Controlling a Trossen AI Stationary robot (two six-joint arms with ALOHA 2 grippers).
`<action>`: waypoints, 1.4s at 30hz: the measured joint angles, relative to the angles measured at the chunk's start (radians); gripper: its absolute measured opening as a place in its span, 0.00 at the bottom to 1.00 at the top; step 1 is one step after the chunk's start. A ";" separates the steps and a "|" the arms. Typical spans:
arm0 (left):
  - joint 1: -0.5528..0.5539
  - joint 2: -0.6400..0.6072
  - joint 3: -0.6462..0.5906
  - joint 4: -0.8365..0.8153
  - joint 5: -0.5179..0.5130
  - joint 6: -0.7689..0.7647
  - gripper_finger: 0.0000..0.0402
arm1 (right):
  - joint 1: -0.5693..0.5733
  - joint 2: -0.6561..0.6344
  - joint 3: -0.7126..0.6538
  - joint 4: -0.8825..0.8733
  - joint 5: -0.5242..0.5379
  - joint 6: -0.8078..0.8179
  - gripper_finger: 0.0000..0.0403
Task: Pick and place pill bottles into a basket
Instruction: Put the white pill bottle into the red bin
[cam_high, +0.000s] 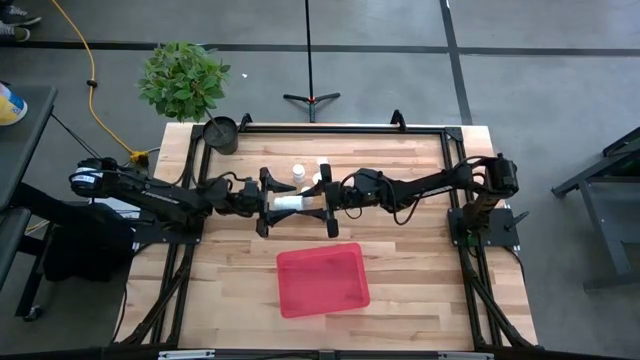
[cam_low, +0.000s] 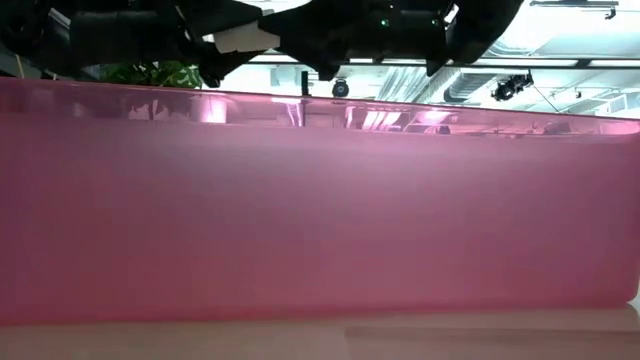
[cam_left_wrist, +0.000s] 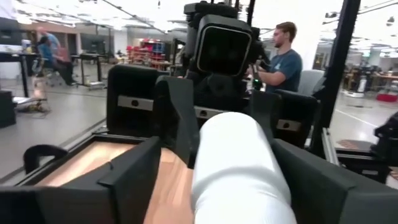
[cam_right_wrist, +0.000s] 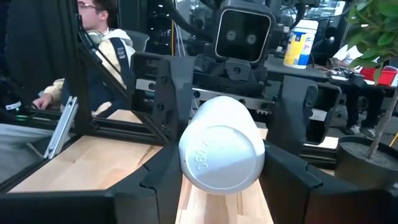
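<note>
My left gripper has the pill bottle's end (cam_left_wrist: 245, 202) too deep inside it, so my right gripper should pull the pill bottle back before my left gripper closes.
A white pill bottle (cam_high: 297, 203) lies level in the air over the table's middle, between my two grippers. My right gripper (cam_high: 318, 205) (cam_right_wrist: 221, 186) is shut on its bottom end. My left gripper (cam_high: 280, 204) (cam_left_wrist: 224, 186) is open, and its fingers stand on either side of the bottle's other end (cam_left_wrist: 239, 162), with bare wood showing between one finger and the bottle. Other pill bottles (cam_high: 297, 172) stand upright on the table just beyond. The red basket (cam_high: 322, 280) sits on the table nearer the front edge. Its wall (cam_low: 320, 200) fills the low view. My right gripper pinches the pill bottle's bottom end (cam_right_wrist: 186, 168) between its two fingers, one on each side of the round base. The fingers come level from the table's right side and lie along the bottle. The bottle sits level, lifted clear of the table.
A black pot (cam_high: 222, 132) with a green plant stands at the table's far left corner. A black frame rail (cam_high: 330, 128) runs along the table's edges. A person (cam_left_wrist: 283, 62) sits in the room beyond the table.
</note>
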 joint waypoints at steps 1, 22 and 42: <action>0.000 0.000 0.000 0.001 -0.006 0.000 0.87 | 0.000 0.000 0.000 0.000 -0.001 0.000 0.43; 0.000 0.000 0.000 0.010 -0.012 0.010 0.82 | -0.002 -0.078 0.000 -0.159 0.019 -0.026 0.43; 0.000 0.000 -0.001 0.002 -0.003 0.000 0.79 | -0.002 -0.125 0.000 -0.222 0.041 -0.053 0.43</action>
